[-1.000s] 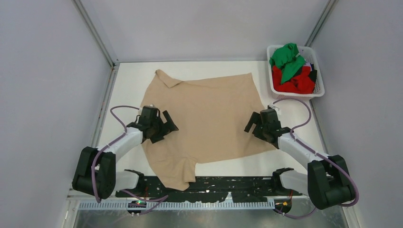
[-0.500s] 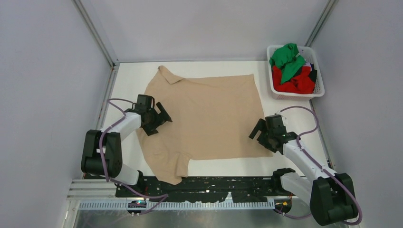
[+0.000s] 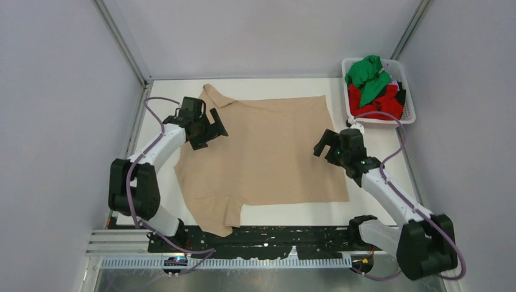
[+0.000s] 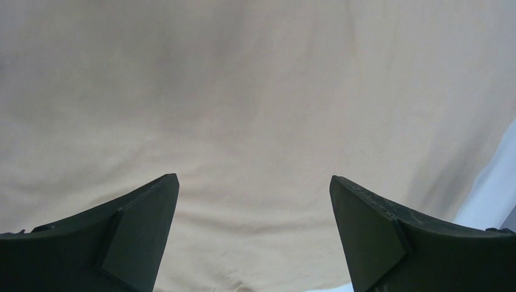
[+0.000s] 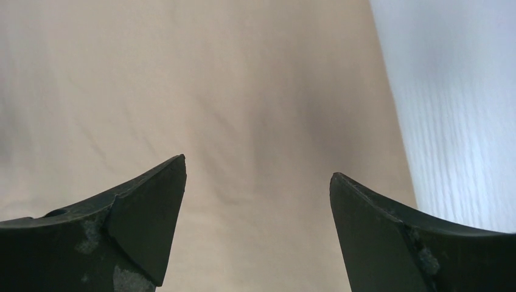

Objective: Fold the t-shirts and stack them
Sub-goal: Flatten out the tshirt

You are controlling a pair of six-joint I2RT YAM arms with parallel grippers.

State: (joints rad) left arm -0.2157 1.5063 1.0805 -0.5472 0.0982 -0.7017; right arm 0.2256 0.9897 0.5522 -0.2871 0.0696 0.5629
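Note:
Next, my left gripper straightens the beige-tan t-shirt's far sleeve [image 3: 226,101] before folding, because it is doubled over at its corner. It should go to that sleeve [image 3: 215,95] and pull it out straight.
The beige-tan t-shirt [image 3: 268,152] lies spread flat on the white table, one sleeve at the far left corner and one hanging toward the near edge. My left gripper [image 3: 213,129] is open and empty above the shirt's left side; its wrist view shows only beige cloth [image 4: 255,109] between the wide-apart jaws. My right gripper [image 3: 325,146] is open and empty above the shirt's right edge, with cloth [image 5: 243,109] and bare table [image 5: 450,91] under it. The green t-shirt [image 3: 367,74] and the red t-shirt [image 3: 374,104] lie crumpled in the basket.
A white plastic lattice basket [image 3: 409,109] stands at the far right corner of the table. Grey walls close in the left, back and right sides. A black rail [image 3: 286,234] runs along the near edge.
My left gripper has moved away from me along the shirt's left side. My right gripper rose and shifted slightly away from me along the shirt's right edge. The shirt lies flatter and squarer.

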